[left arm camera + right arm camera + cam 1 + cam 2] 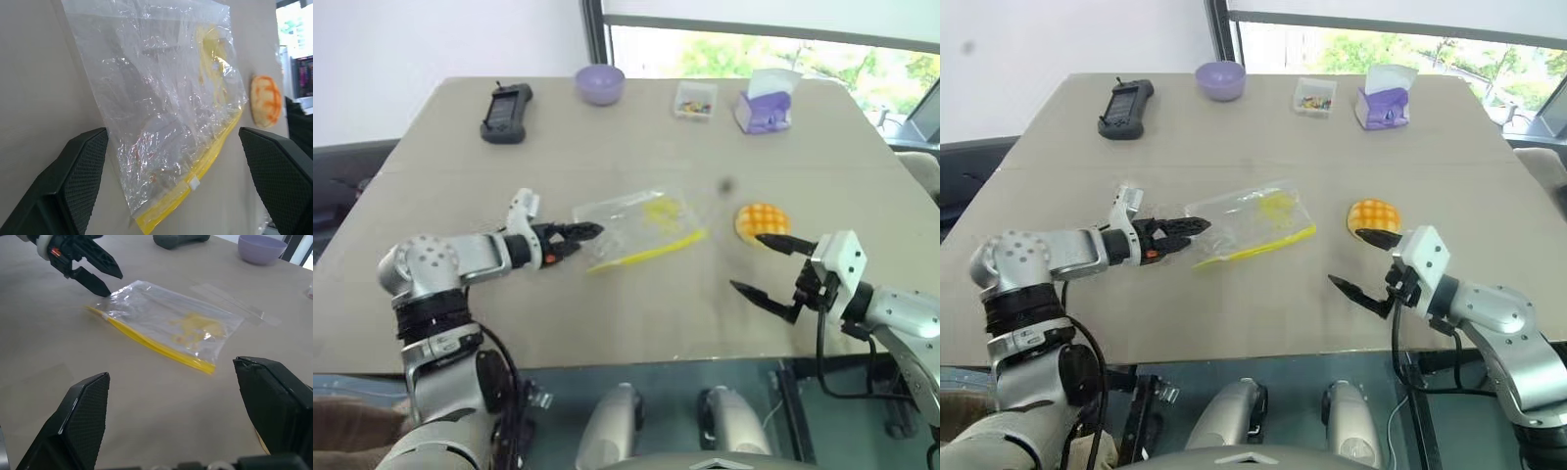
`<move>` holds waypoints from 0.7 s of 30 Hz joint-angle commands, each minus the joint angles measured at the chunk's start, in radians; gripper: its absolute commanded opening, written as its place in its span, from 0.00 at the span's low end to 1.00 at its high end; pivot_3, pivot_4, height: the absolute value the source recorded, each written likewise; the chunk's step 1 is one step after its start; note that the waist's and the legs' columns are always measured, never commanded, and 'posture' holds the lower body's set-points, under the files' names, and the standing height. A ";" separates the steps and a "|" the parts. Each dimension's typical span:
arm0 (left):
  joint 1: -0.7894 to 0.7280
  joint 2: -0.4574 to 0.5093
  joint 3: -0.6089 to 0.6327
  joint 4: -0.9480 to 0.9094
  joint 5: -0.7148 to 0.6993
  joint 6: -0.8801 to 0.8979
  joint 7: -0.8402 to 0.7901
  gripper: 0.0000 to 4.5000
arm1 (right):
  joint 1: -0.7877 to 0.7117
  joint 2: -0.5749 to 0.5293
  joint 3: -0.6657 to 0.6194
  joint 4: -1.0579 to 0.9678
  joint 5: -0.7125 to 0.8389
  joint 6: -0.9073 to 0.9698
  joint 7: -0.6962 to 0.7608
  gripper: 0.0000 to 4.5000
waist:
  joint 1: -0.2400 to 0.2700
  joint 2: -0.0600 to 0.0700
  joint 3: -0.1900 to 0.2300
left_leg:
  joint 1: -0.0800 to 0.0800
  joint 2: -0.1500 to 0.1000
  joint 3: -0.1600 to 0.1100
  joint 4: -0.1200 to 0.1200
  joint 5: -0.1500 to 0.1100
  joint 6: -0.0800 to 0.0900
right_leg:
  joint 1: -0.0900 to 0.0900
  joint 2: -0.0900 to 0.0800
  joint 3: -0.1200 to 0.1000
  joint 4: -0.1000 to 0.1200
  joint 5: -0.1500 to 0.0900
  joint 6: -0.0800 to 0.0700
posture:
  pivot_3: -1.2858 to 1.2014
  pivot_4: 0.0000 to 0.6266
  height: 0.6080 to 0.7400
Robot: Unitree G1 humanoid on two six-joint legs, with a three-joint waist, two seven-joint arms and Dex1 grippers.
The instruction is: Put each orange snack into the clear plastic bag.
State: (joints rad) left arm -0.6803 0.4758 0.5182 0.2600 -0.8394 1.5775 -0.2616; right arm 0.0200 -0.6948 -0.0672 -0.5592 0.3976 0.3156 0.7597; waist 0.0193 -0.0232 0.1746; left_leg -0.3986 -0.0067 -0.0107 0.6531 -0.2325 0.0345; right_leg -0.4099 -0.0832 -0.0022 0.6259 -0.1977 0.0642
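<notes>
The white slider point(194, 182) is near the bag's corner, so the yellow seal strip point(670, 247) past the slider will open into a loop when I pull it apart.
The clear plastic bag point(641, 228) lies flat mid-table, its yellow seal strip point(651, 255) along the near edge. One orange snack point(762, 222), a round disc with a criss-cross grid, rests on the table right of the bag. My left gripper point(584, 236) is open at the bag's left corner, one finger over the corner, one just beside it. The left wrist view has the bag point(166, 107) between the fingers point(73, 181) and the snack point(266, 100) beyond. My right gripper point(759, 264) stands open just in front of the snack, its upper fingertip at the snack's near edge.
Along the far edge of the table stand a black handheld device point(505, 113), a purple bowl point(599, 83), a small clear box of coloured bits point(695, 100) and a purple tissue box point(764, 103). The table's front edge point(607, 364) runs just below both arms.
</notes>
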 commanded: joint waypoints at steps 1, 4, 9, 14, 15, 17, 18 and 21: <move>0.002 -0.039 -0.012 0.111 0.035 0.037 0.012 1.00 | 0.008 0.003 -0.039 -0.047 0.004 -0.010 -0.016 0.98 | 0.000 0.000 0.000 | 0.000 0.000 0.000 0.000 0.000 0.000 | 0.000 -0.001 0.000 0.000 0.000 0.000 | 0.52 0.24 1.00; -0.025 -0.055 -0.001 0.198 0.063 0.007 -0.002 1.00 | 0.038 0.004 -0.044 -0.054 -0.005 -0.025 -0.021 0.98 | 0.004 0.001 -0.003 | 0.000 -0.002 0.000 0.000 0.000 0.000 | 0.000 -0.001 -0.001 0.000 0.000 0.000 | 0.52 0.24 1.00; -0.053 -0.048 -0.004 0.278 0.087 -0.040 -0.037 1.00 | 0.084 0.007 -0.064 -0.056 -0.014 -0.055 -0.022 0.98 | 0.008 0.003 -0.009 | 0.001 -0.002 0.000 0.000 0.000 0.000 | 0.002 -0.002 -0.002 0.000 -0.003 0.000 | 0.52 0.24 1.00; -0.092 -0.075 -0.043 0.339 0.119 -0.091 -0.070 0.62 | 0.123 0.013 -0.075 -0.045 -0.024 -0.095 -0.016 1.00 | 0.010 0.003 -0.012 | 0.002 -0.002 0.000 0.000 0.000 0.000 | 0.004 -0.003 -0.003 0.000 -0.003 0.000 | 0.52 0.24 1.00; -0.097 -0.083 -0.046 0.351 0.127 -0.099 -0.072 0.49 | 0.128 0.014 -0.077 -0.042 -0.025 -0.102 -0.015 1.00 | 0.012 0.003 -0.012 | 0.002 -0.002 0.000 0.000 0.000 0.000 | 0.004 -0.003 -0.003 0.000 -0.003 0.000 | 0.52 0.24 1.00; -0.104 -0.095 -0.041 0.377 0.139 -0.112 -0.075 0.34 | 0.138 0.016 -0.084 -0.032 -0.027 -0.120 -0.010 1.00 | 0.013 0.003 -0.012 | 0.002 -0.002 -0.001 0.000 0.000 0.000 | 0.004 -0.003 -0.003 -0.001 -0.003 0.001 | 0.52 0.24 1.00; -0.104 -0.094 -0.036 0.392 0.144 -0.120 -0.079 0.27 | 0.143 0.018 -0.088 -0.027 -0.027 -0.128 -0.009 1.00 | 0.015 0.003 -0.012 | 0.001 -0.002 -0.001 0.000 0.000 0.000 | 0.004 -0.004 -0.003 -0.001 -0.003 0.001 | 0.52 0.24 1.00; -0.103 -0.087 -0.032 0.415 0.146 -0.132 -0.104 0.01 | 0.151 0.022 -0.094 -0.020 -0.030 -0.143 -0.007 1.00 | 0.016 0.006 -0.015 | 0.002 -0.003 -0.001 0.000 0.000 0.000 | 0.004 -0.004 -0.003 -0.001 -0.004 0.001 | 0.52 0.24 1.00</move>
State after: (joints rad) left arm -0.8123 0.4021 0.5050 0.6241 -0.7162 1.4509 -0.3600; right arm 0.1656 -0.6791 -0.1307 -0.5666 0.3624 0.2022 0.7510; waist 0.0351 -0.0167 0.1594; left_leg -0.3967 -0.0100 -0.0114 0.6529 -0.2325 0.0348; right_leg -0.4062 -0.0868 -0.0052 0.6248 -0.2017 0.0657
